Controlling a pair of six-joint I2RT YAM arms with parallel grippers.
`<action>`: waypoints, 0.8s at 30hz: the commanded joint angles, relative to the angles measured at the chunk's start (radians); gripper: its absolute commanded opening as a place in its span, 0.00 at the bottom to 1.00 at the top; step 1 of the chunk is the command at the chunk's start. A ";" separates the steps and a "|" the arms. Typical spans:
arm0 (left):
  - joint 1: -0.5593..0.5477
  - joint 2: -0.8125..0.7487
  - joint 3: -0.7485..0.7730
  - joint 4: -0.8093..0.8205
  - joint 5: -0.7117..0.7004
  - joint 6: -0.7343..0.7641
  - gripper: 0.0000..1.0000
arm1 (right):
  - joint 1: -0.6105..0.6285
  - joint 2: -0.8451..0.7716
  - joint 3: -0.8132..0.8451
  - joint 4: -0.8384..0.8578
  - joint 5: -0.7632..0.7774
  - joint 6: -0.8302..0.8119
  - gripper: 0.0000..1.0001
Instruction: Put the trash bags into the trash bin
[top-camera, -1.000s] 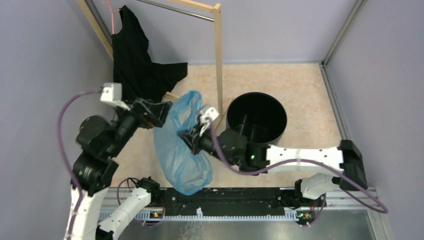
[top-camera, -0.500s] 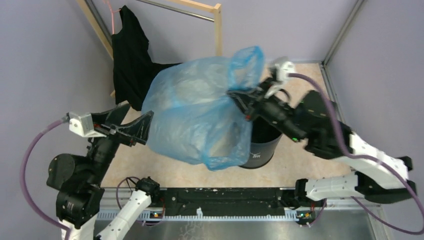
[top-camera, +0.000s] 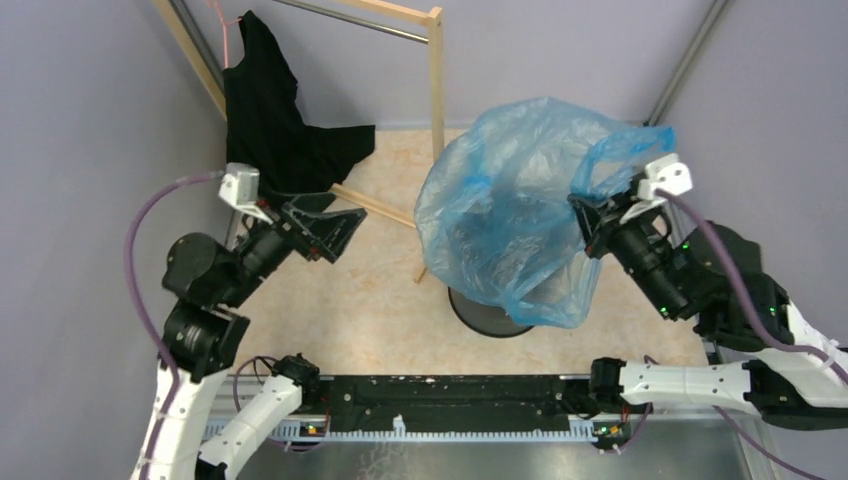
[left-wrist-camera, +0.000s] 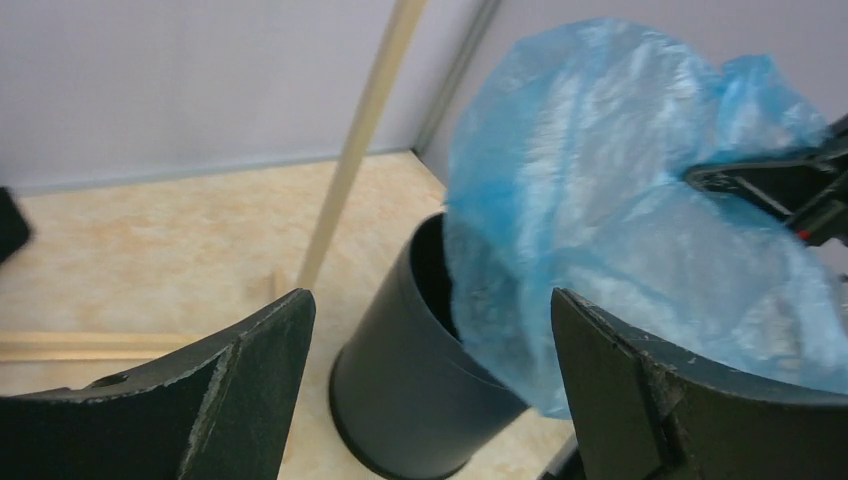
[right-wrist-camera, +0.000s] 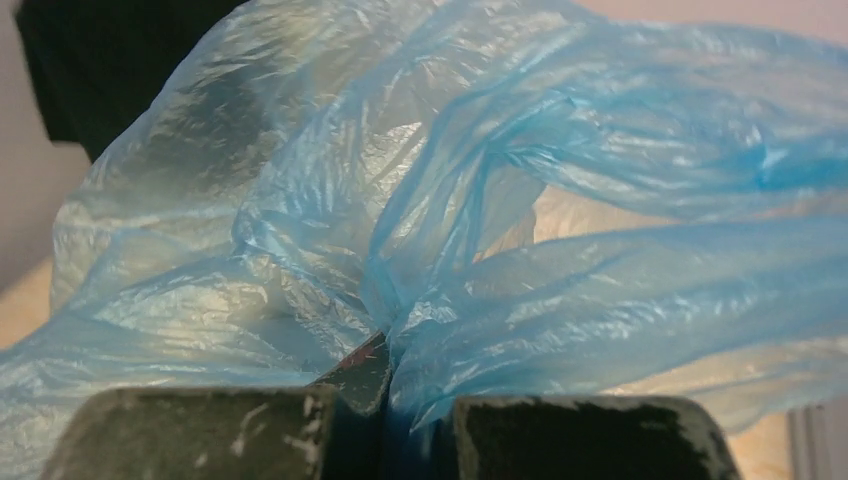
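The trash bag (top-camera: 510, 205) puffs out across the bin's opening, so the robot's right gripper should pull it back while the left gripper comes to the bin's rim (left-wrist-camera: 412, 280), before lowering the bag in.
The light-blue translucent trash bag (top-camera: 510, 215) billows in the air over the trash bin (top-camera: 485, 312), hiding the bin's mouth from above. My right gripper (top-camera: 592, 212) is shut on the bag's bunched edge (right-wrist-camera: 405, 330) at the bag's right side. In the left wrist view the bag (left-wrist-camera: 620, 200) hangs over the far side of the dark bin (left-wrist-camera: 410, 380). My left gripper (top-camera: 340, 228) stands open and empty to the left of the bin, well apart from it.
A wooden clothes rack (top-camera: 436, 100) stands behind the bin, its post close to the bag's left side. A black garment (top-camera: 270, 130) hangs from it at the back left. Grey walls close in on both sides.
My right gripper has carried the bag to the right and it now floats over the bin. My left gripper has swung back to the right, towards the bin, still open.
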 joint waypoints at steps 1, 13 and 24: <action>-0.004 0.112 -0.073 0.208 0.271 -0.150 0.91 | 0.000 -0.029 -0.067 -0.079 0.040 -0.069 0.00; -0.591 0.544 0.134 0.210 -0.082 0.063 0.89 | 0.000 -0.184 -0.115 -0.151 0.051 -0.030 0.00; -0.700 1.002 0.475 -0.014 -0.318 0.182 0.69 | 0.000 -0.342 -0.294 0.094 -0.232 0.084 0.00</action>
